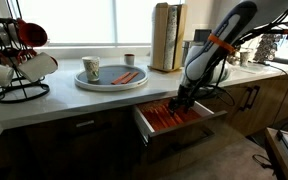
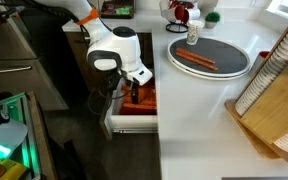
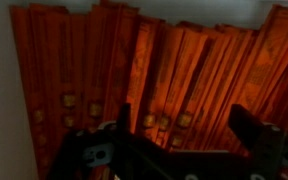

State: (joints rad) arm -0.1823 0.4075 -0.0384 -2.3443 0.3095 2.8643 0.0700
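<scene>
My gripper should keep going down into the drawer [image 2: 144, 110] and close on the packets there, because my open fingers are lined up across the orange packets' narrow width [image 3: 182, 82].
My gripper [image 1: 177, 103] hangs down into an open kitchen drawer [image 1: 200, 122] that is packed with orange packets [image 1: 164, 117]. In the wrist view the gripper [image 3: 184, 130] stands open just above the orange packets [image 3: 174, 75], which lie side by side in a dense row, and nothing sits between its fingers [image 3: 252, 130]. In an exterior view the gripper [image 2: 136, 93] reaches into the drawer [image 2: 124, 125] beside the white counter. Two orange packets lie on a grey round tray [image 2: 234, 55] on the counter, and the same packets show on the tray [image 1: 104, 83].
A white cup [image 1: 91, 70] stands on the tray, a small cup [image 1: 129, 59] behind it. A mug rack [image 1: 19, 60] stands at the counter's end, a wooden cup holder [image 1: 167, 37] by the window. The wooden cup holder [image 2: 279, 100] occupies the counter. Lower cabinets [image 1: 254, 100] flank the drawer.
</scene>
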